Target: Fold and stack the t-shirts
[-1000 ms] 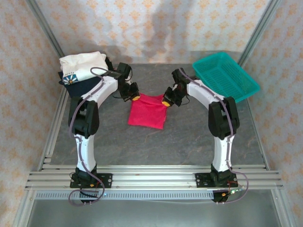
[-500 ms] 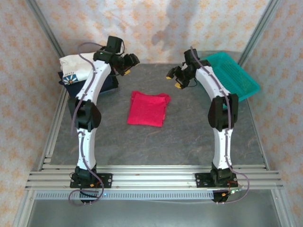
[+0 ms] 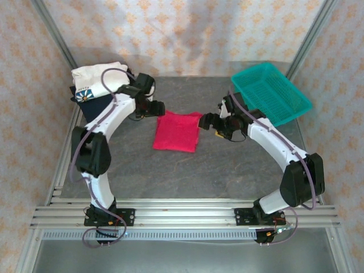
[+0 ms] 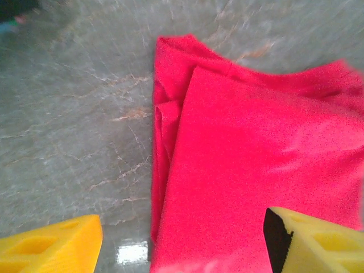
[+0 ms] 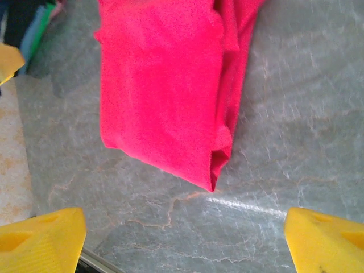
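The folded red t-shirt's side edge (image 4: 154, 170) is between my left gripper's open fingers, so they should keep moving toward its far corner (image 4: 172, 50) until they close on the layers there.
The red t-shirt (image 3: 177, 132) lies folded into a small rectangle at the middle of the table. My left gripper (image 3: 154, 108) hovers open at its far left corner. In the left wrist view the red t-shirt (image 4: 256, 159) lies under and ahead of the left gripper (image 4: 182, 250), with the yellow fingers (image 4: 51, 244) spread wide. My right gripper (image 3: 212, 121) hangs open just off the shirt's far right corner. In the right wrist view the right gripper (image 5: 182, 239) is over bare table, with a corner of the red t-shirt (image 5: 159, 85) ahead. The white t-shirt (image 3: 96, 78) rests on the navy one (image 3: 86, 108) at the far left.
A teal mesh basket (image 3: 271, 91) stands at the far right corner, close behind the right arm. Metal frame rails run along the table's left, right and near edges. The grey table (image 3: 187, 170) is bare in front of the red shirt.
Both grippers let go of the red shirt's far corners, opened and rose. They hover beside the shirt, and the right arm now reaches in from the right.
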